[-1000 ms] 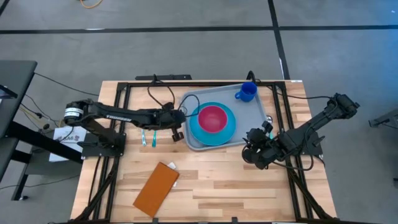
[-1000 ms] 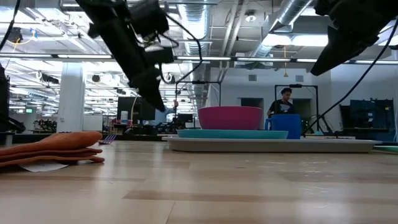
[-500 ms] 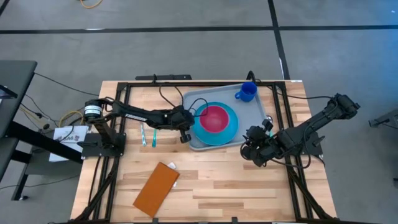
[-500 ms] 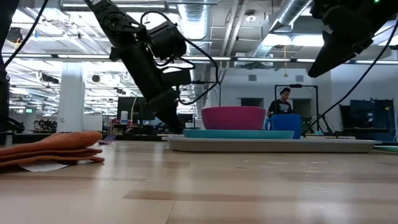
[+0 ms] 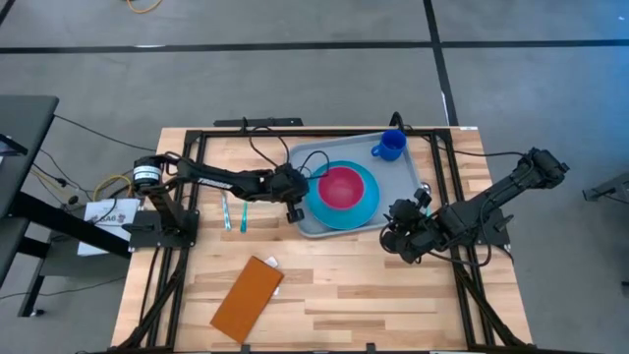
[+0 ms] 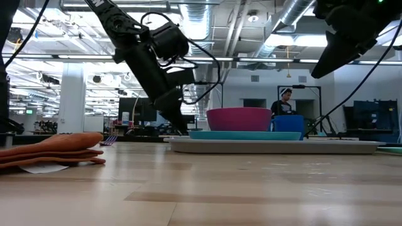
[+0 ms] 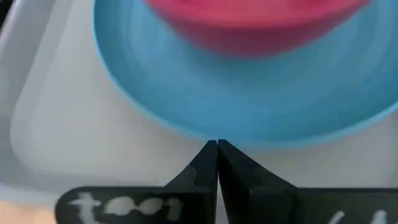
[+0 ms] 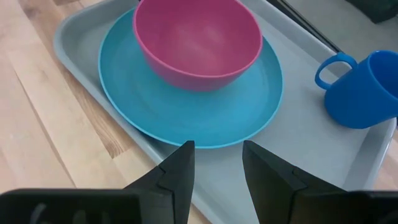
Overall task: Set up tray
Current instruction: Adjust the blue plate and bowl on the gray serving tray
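Observation:
The blue plate (image 5: 319, 210) crowds the end of the tray near the utensils, so my left gripper should push the plate's rim toward the blue mug's end (image 5: 400, 183) to free up that space.
The pale grey-blue tray (image 5: 405, 177) lies on the wooden table. It carries a round blue plate (image 5: 364, 208) with a pink bowl (image 5: 339, 185) on it, and a blue mug (image 5: 389, 146) at its far right corner. My left gripper (image 5: 299, 201) is shut, low at the plate's left rim; the low view shows it slanting down at the tray's left end (image 6: 179, 127). My right gripper (image 8: 217, 149) is open and hovers off the tray's near right corner (image 5: 395, 232), touching nothing. My left gripper's shut fingertips (image 7: 217, 148) meet the blue plate's left rim (image 7: 205, 134). They come slanting down from the table's left. The plate lies flat on the tray (image 7: 74, 124) with the bowl (image 7: 261, 25) on it.
An orange-brown napkin (image 5: 248, 297) lies near the table's near left edge, over something white. Two teal utensils (image 5: 234, 212) lie left of the tray. Black frame rails run along both sides of the table. A person stands in the room beyond (image 6: 286, 100).
My left gripper has moved toward the table's right, up to the plate's left rim. The plate with the bowl has slid a little to the right on the tray. My right arm has kept still.

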